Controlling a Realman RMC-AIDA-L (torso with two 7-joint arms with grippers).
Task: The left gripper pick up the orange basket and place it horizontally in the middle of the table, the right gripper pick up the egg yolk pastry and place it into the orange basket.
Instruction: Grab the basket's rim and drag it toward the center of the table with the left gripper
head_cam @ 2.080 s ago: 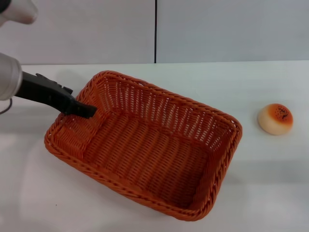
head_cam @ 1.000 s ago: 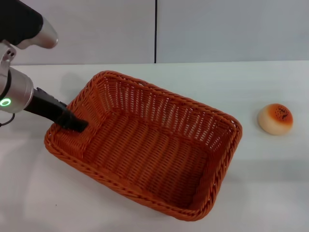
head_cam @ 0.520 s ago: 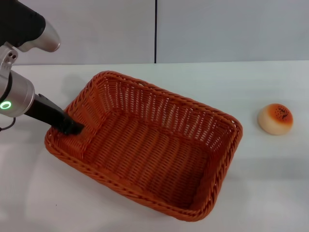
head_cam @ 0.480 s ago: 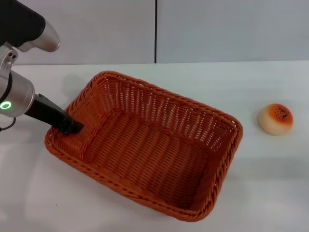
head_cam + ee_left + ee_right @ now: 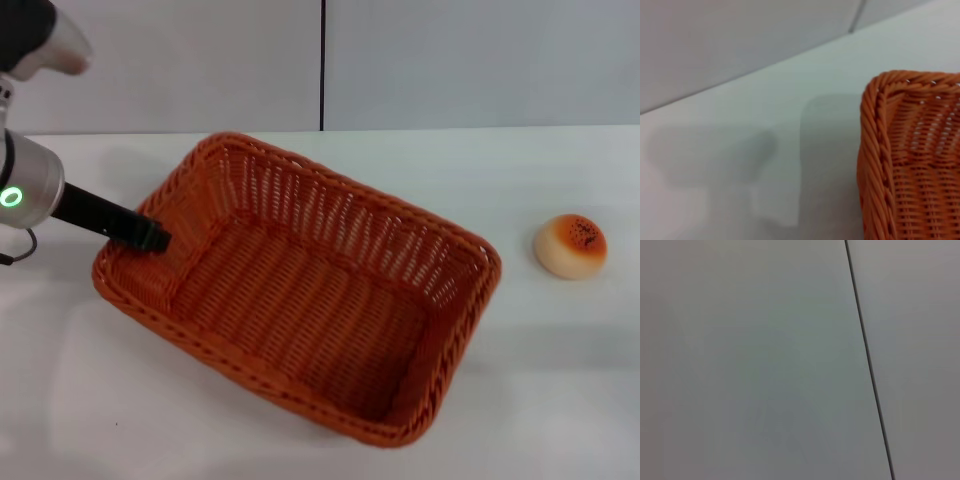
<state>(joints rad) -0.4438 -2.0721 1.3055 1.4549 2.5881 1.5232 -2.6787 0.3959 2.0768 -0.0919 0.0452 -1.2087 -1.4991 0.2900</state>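
Note:
The orange basket sits slanted, its free corner (image 5: 394,430) sticking out to the front. Next, my left gripper turns the basket square to the grey wall (image 5: 240,105) before letting go.
The orange basket (image 5: 300,300) lies diagonally across the white table (image 5: 560,380) in the head view, its long axis running from far left to near right. My left gripper (image 5: 150,237) is shut on the rim of its left short wall, with the black fingers reaching in from the left. That end of the basket looks slightly raised. In the left wrist view one braided corner of the orange basket (image 5: 910,165) shows. The egg yolk pastry (image 5: 570,245) sits alone on the table to the right of the basket. The right gripper is out of view.
A grey wall with a dark vertical seam (image 5: 322,65) stands behind the table. The right wrist view holds only that wall and the seam (image 5: 867,365). Bare tabletop (image 5: 90,400) lies in front of the basket and between it and the pastry.
My left gripper went from inside the basket to its left rim and closed on it. In the last half second it rose and the basket's left end lifted with it. The pastry has not moved.

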